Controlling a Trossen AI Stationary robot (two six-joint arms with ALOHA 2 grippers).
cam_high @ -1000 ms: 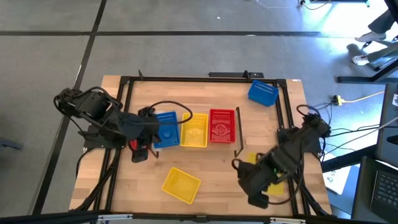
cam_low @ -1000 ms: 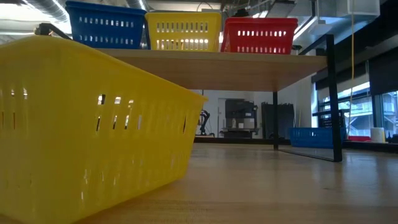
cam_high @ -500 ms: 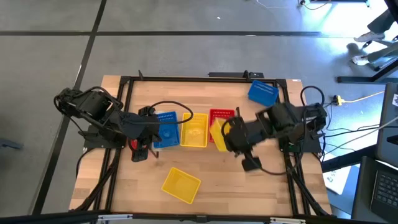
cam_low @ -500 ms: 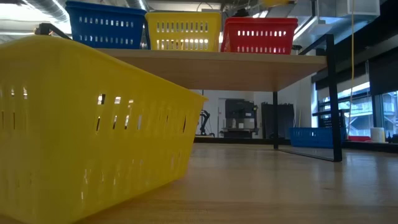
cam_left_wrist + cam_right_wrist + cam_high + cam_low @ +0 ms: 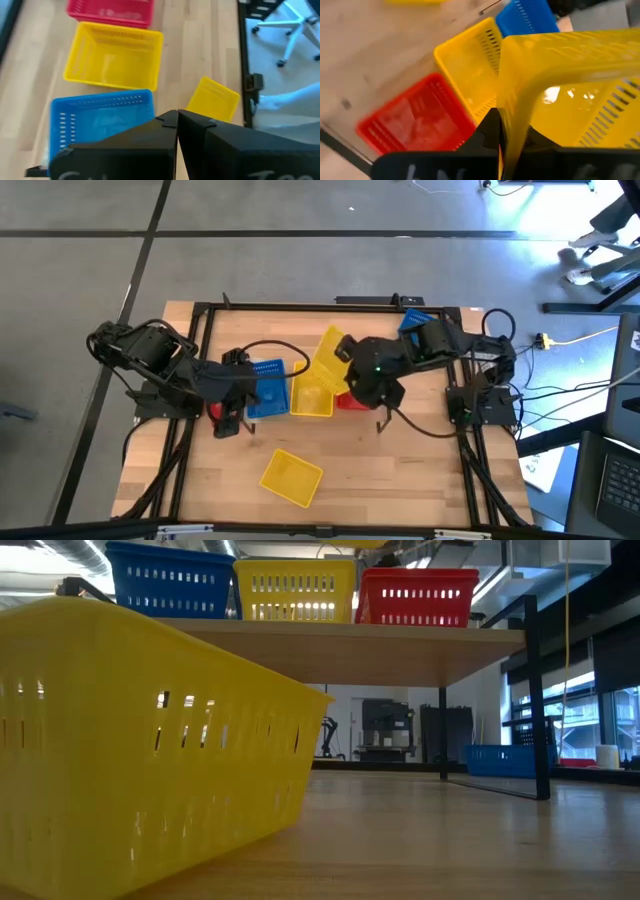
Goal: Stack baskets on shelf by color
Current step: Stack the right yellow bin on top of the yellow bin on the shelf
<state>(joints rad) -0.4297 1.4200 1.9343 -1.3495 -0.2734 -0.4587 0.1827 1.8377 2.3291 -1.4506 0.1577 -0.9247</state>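
The shelf's yellow basket (image 5: 311,398) is empty and stands under the held yellow one (image 5: 327,361), so my right gripper goes on turning and lowering the held one until it sits inside.
On the shelf (image 5: 300,418) stand a blue basket (image 5: 266,388), a yellow basket (image 5: 312,392) and a red basket (image 5: 354,400), side by side; my right arm covers most of the red one. My right gripper (image 5: 345,362) is shut on another yellow basket (image 5: 329,350), tilted in the air above the shelf's yellow one. A third yellow basket (image 5: 291,477) lies on the table near the near edge. A second blue basket (image 5: 420,328) sits at the far right corner. My left gripper (image 5: 177,119) is shut, hovering at the blue basket's near left side. My right gripper pinches one side wall of the yellow basket at its rim (image 5: 509,125), with one finger (image 5: 489,131) on each face of the wall. The basket is lifted clear and tilted, above the yellow basket (image 5: 470,75) on the shelf.
The black frame's rails (image 5: 205,320) run around the tabletop, and cables (image 5: 285,352) loop over the shelf. In the low view the loose yellow basket (image 5: 150,740) fills the foreground. Bare wood shows at the table's near right (image 5: 400,480).
My right arm has swung from the table's near right corner toward the far left, rising and carrying the yellow basket clear of the table. It passed over the red basket and now holds the basket tilted above the shelf's yellow basket.
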